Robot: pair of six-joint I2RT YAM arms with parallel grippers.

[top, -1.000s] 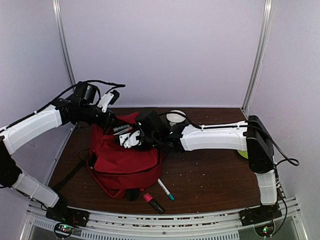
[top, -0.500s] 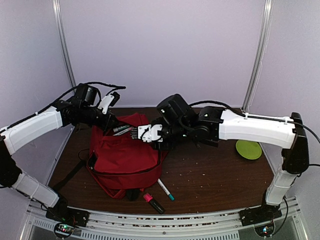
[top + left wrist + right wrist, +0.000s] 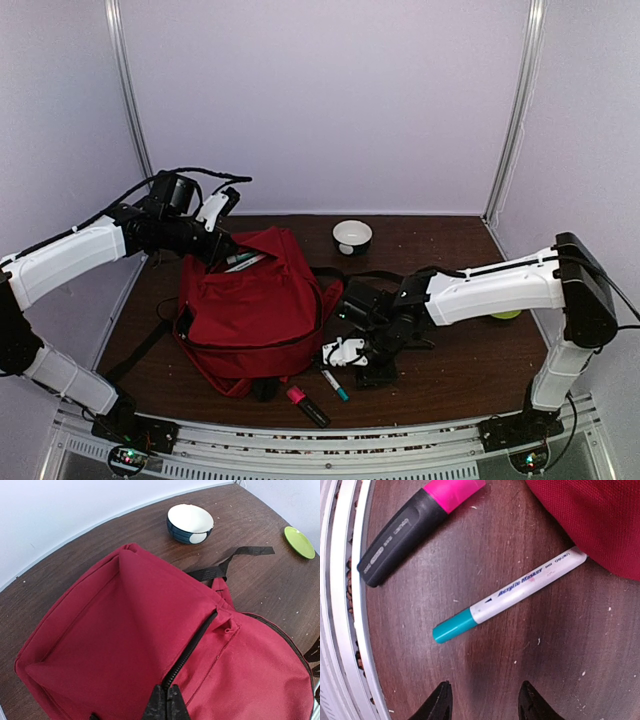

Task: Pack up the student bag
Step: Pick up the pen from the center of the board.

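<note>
The marker's teal cap (image 3: pixel 454 626) is clear of the bag and highlighter, so my right gripper should next go to where the cap meets the marker's white body (image 3: pixel 473 616) and close there.
The student bag (image 3: pixel 255 310), a red backpack, lies at the table's left with its top lifted. My left gripper (image 3: pixel 225 250) is shut on the bag's fabric beside the black zipper (image 3: pixel 192 645); its fingertips (image 3: pixel 166 702) are pressed together. Pens (image 3: pixel 243 260) show in the bag's opening. My right gripper (image 3: pixel 340 352) is open and empty, low over the table in front of the bag. A white marker with a teal cap (image 3: pixel 515 595) lies just ahead of its fingers (image 3: pixel 482 700); it also shows from above (image 3: pixel 332 380). A pink and black highlighter (image 3: pixel 415 530) lies nearby (image 3: pixel 308 405).
A white and dark bowl (image 3: pixel 352 236) stands at the back centre, also in the left wrist view (image 3: pixel 190 522). A green plate (image 3: pixel 300 541) lies at the right, mostly hidden behind my right arm from above. Black straps (image 3: pixel 225 567) trail from the bag. The metal rail (image 3: pixel 350 605) runs along the front edge.
My right arm has pulled back from the bag's opening and come down to the front of the table over the teal marker. The left gripper still holds the bag up.
</note>
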